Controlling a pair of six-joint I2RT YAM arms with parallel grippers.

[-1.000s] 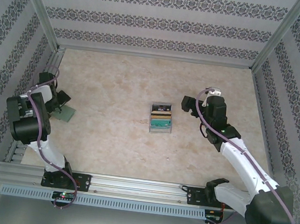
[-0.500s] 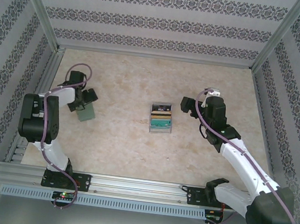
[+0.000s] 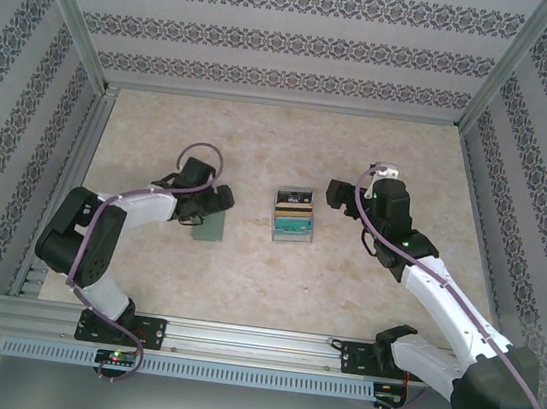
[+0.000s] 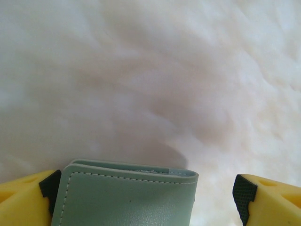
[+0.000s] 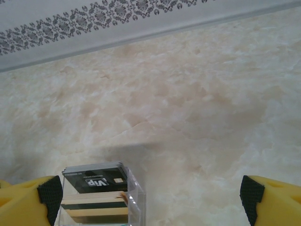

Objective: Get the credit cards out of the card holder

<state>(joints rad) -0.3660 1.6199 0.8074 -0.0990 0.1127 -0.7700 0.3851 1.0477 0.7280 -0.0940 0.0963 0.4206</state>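
Observation:
My right gripper is far from the card holder [image 3: 209, 227], so my left gripper should move the card holder nearer the middle [image 3: 239, 260] and back off before my right gripper reaches across.
The card holder [image 3: 212, 227], a folded grey-green wallet with white stitching, lies flat left of centre. My left gripper [image 3: 206, 210] stands open around it. In the left wrist view the card holder [image 4: 122, 197] touches the left pad [image 4: 49, 188], and a gap separates it from the right pad. The credit cards [image 3: 292, 215] stand tiered in a clear stand at mid-table: black, tan-gold and teal-green. My right gripper [image 3: 339, 201] hovers open just right of them. The black card [image 5: 94, 178] and the tan-gold card [image 5: 94, 209] show beside its left finger.
The clear stand [image 5: 137, 197] holds the cards on the marble-patterned table [image 3: 261, 142]. Patterned walls and metal posts close in three sides. An aluminium rail [image 3: 255, 343] with both arm bases runs along the near edge.
My left arm has swung from the far left toward the middle, and the card holder has travelled right with it. The right gripper has barely shifted.

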